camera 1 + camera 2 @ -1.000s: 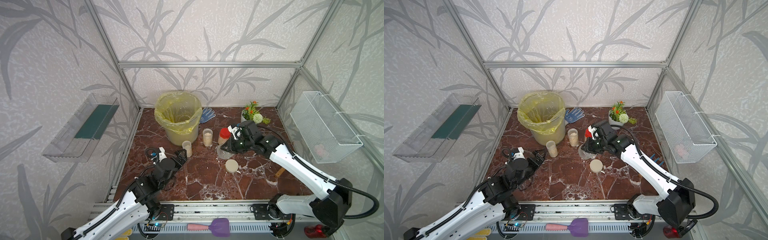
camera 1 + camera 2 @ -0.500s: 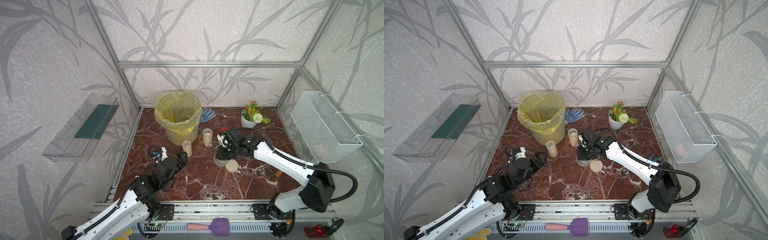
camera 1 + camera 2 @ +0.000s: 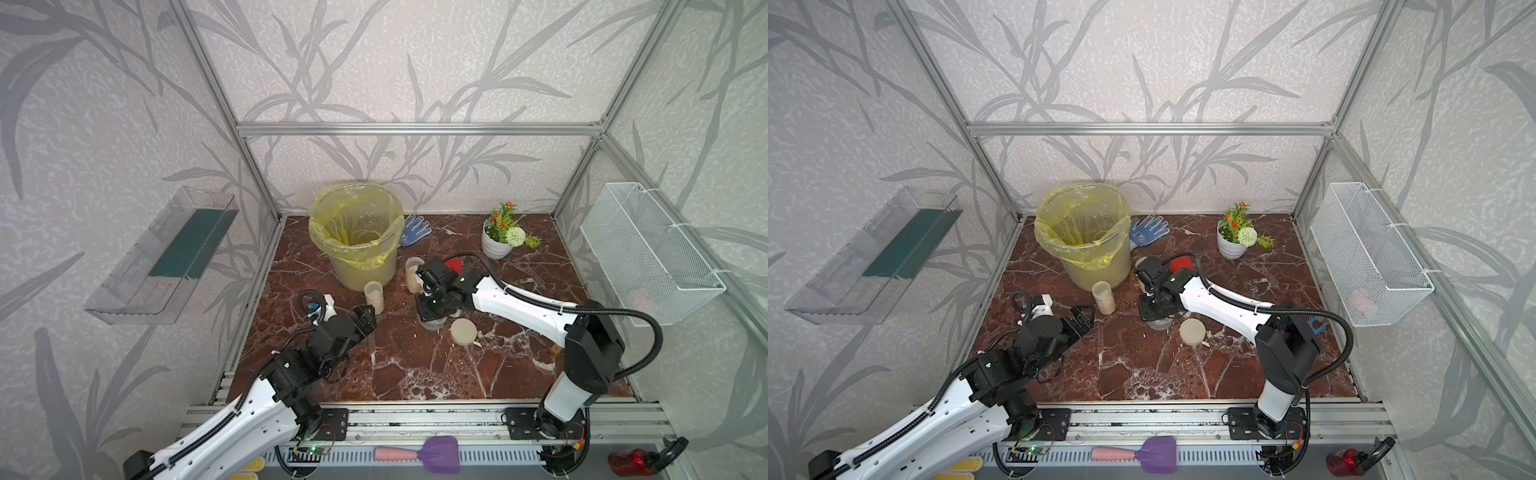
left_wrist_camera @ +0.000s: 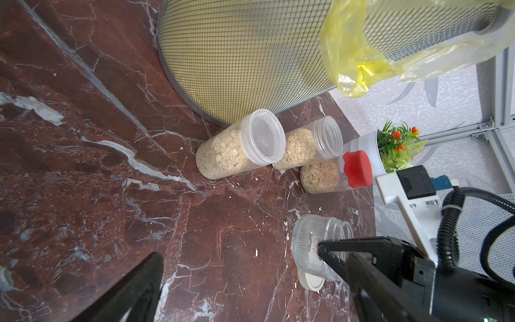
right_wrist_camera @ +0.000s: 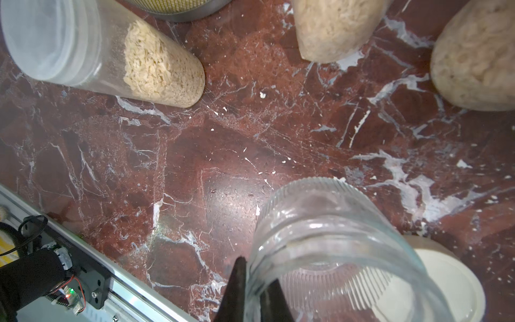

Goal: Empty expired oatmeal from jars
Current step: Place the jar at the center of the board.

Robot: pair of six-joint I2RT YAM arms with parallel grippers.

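My right gripper should keep lowering the empty ribbed jar (image 3: 432, 325) until the jar's base sits flat and then let go, because the jar hangs upright over open marble next to its beige lid.
A squat ribbed clear jar (image 5: 334, 251) hangs upright, empty and lidless, just above the table's middle (image 3: 432, 323). My right gripper (image 5: 256, 276) is shut on its rim, one finger inside and one outside. Its beige lid (image 3: 463, 332) lies on the table beside it. Oatmeal (image 4: 225, 156) fills a slim clear-lidded jar (image 3: 373, 296), a second slim jar (image 3: 413, 272) and a red-capped jar (image 4: 334, 172), all upright by the bucket. My left gripper (image 3: 365, 318) hangs open and holds nothing, just in front of the nearer slim jar, its fingers (image 4: 145, 278) wide apart.
A mesh bucket with a yellow liner (image 3: 357, 232) stands at the back, a blue glove (image 3: 413, 228) behind it. A white flower pot (image 3: 496, 243) sits back right. A wire basket (image 3: 648, 249) hangs on the right wall, a clear shelf (image 3: 166, 253) on the left. Stray flakes dot the marble.
My right gripper has carried the squat jar a little leftward and toward the front, and the right elbow has swung inward. The left arm has crept slightly forward, still open.
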